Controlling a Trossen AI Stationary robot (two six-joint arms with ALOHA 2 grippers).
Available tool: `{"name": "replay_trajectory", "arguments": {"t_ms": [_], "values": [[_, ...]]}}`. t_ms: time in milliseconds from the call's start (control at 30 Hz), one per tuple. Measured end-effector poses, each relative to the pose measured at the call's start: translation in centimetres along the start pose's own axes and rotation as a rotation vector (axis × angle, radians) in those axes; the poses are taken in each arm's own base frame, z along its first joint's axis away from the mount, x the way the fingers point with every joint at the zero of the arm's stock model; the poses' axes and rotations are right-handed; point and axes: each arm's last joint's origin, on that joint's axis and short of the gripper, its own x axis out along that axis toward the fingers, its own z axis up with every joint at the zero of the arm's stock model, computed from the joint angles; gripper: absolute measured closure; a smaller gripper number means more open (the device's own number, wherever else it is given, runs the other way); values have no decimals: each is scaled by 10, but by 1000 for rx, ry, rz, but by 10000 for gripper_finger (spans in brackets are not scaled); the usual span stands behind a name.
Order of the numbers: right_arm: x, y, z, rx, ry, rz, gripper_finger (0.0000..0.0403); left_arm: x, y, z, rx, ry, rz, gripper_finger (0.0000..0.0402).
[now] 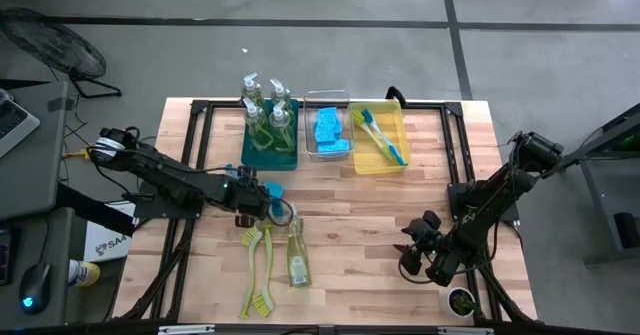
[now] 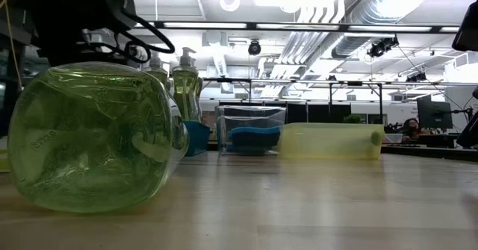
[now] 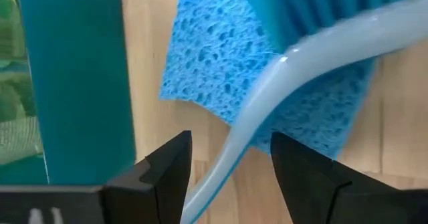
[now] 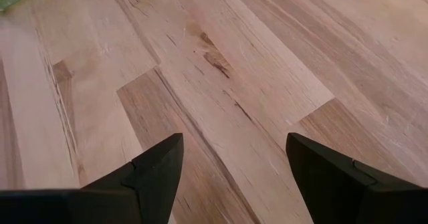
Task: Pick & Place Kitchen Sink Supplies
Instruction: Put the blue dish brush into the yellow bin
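Observation:
The blue dish brush's pale handle (image 3: 239,132) slants across my open fingers; next my left gripper should close on it, which will swing the handle straight between the fingers before lifting.
My left gripper (image 1: 262,203) (image 3: 231,138) is open, low over the table just near of the teal bin (image 1: 270,147). Its fingers stand on either side of a blue dish brush's pale handle (image 3: 267,83), with a gap on both sides. The brush's blue bristle head (image 3: 321,3) lies on a blue sponge (image 3: 214,57) (image 1: 272,188) that rests flat on the wood. A soap bottle (image 1: 297,255) (image 2: 93,134) lies on its side on the table, next to two yellow-green brushes (image 1: 256,270). My right gripper (image 1: 412,258) (image 4: 234,140) is open over bare wood near the right near corner.
Along the far edge stand the teal bin with upright soap bottles (image 1: 265,105), a clear bin (image 1: 327,100) with blue sponges and a yellow bin (image 1: 398,135) with brushes. The teal bin's wall (image 3: 73,83) is close beside my left gripper. A small white pot with a green plant (image 1: 459,300) sits near the right arm.

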Motion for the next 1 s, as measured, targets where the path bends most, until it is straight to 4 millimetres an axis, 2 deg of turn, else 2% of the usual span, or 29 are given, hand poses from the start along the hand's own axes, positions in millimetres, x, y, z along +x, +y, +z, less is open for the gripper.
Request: {"name": "replay_trajectory", "arguments": {"t_ms": [333, 500, 767, 867, 1000], "values": [[0, 0, 0, 0, 3, 1, 144, 6, 12, -6, -7, 98, -49, 204], [0, 0, 0, 0, -8, -1, 144, 7, 12, -7, 26, 98, -48, 204], [0, 1, 0, 5, -14, 5, 144, 22, 7, -21, 1, 75, -50, 205], [0, 2, 1, 6, -14, 12, 144, 24, 6, -23, -33, 76, -38, 222], [0, 2, 0, 6, -13, 13, 144, 24, 6, -23, -42, 77, -54, 281]]}}
